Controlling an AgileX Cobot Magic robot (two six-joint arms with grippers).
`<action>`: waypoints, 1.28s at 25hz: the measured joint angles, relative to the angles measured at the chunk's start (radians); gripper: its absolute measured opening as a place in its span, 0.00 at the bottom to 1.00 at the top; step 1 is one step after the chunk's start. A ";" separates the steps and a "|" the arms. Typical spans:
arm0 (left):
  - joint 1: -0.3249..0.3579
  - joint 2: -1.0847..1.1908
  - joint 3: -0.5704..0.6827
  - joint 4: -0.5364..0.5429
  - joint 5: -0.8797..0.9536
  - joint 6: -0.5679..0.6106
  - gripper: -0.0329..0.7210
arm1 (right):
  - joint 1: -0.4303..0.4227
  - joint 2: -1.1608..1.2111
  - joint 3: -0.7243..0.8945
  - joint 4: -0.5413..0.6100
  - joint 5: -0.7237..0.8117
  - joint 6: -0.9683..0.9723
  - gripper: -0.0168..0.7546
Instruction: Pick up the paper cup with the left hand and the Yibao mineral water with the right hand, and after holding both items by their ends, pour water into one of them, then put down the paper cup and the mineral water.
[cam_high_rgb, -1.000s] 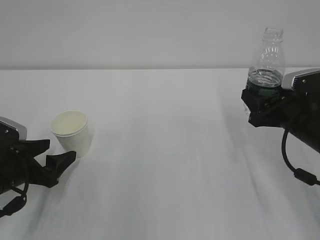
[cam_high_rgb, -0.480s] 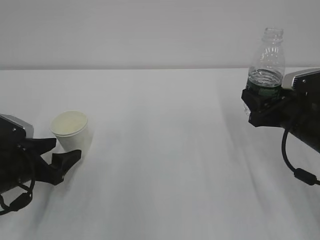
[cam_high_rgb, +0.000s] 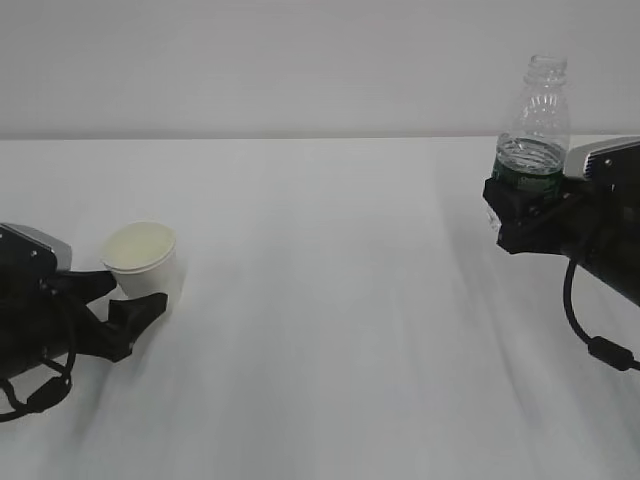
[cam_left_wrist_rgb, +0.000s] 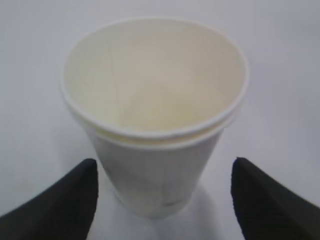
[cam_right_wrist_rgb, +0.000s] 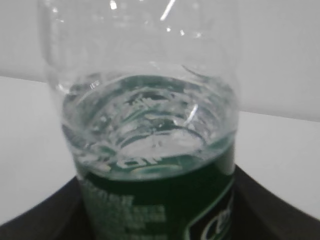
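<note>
I expect the white paper cup to tip its opening toward my left gripper when I lift it, because black fingers are on either side of the paper cup's tapered side low down.
The white paper cup stands upright on the white table at the left, empty, with a cream inside. My left gripper is open, with a black finger on each side of the cup's lower part. In the left wrist view the cup fills the frame and both fingertips stand clear of its wall. My right gripper is shut on the Yibao mineral water bottle at its green label and holds it upright above the table at the right. The bottle is uncapped and partly full.
The white table stretches between the two arms, with a pale wall behind it. A black cable hangs under the right arm.
My left gripper has moved forward to the cup, so its open fingers now sit on either side of it. The right gripper and bottle have not moved.
</note>
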 joint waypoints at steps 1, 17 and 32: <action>0.000 0.000 -0.011 0.000 0.000 -0.002 0.83 | 0.000 0.000 0.000 0.000 0.000 0.000 0.62; 0.000 0.008 -0.084 0.000 0.000 -0.025 0.83 | 0.000 0.000 0.000 0.004 0.000 0.000 0.62; 0.000 0.087 -0.143 0.004 0.000 -0.064 0.83 | 0.000 0.000 0.002 0.006 0.000 0.000 0.62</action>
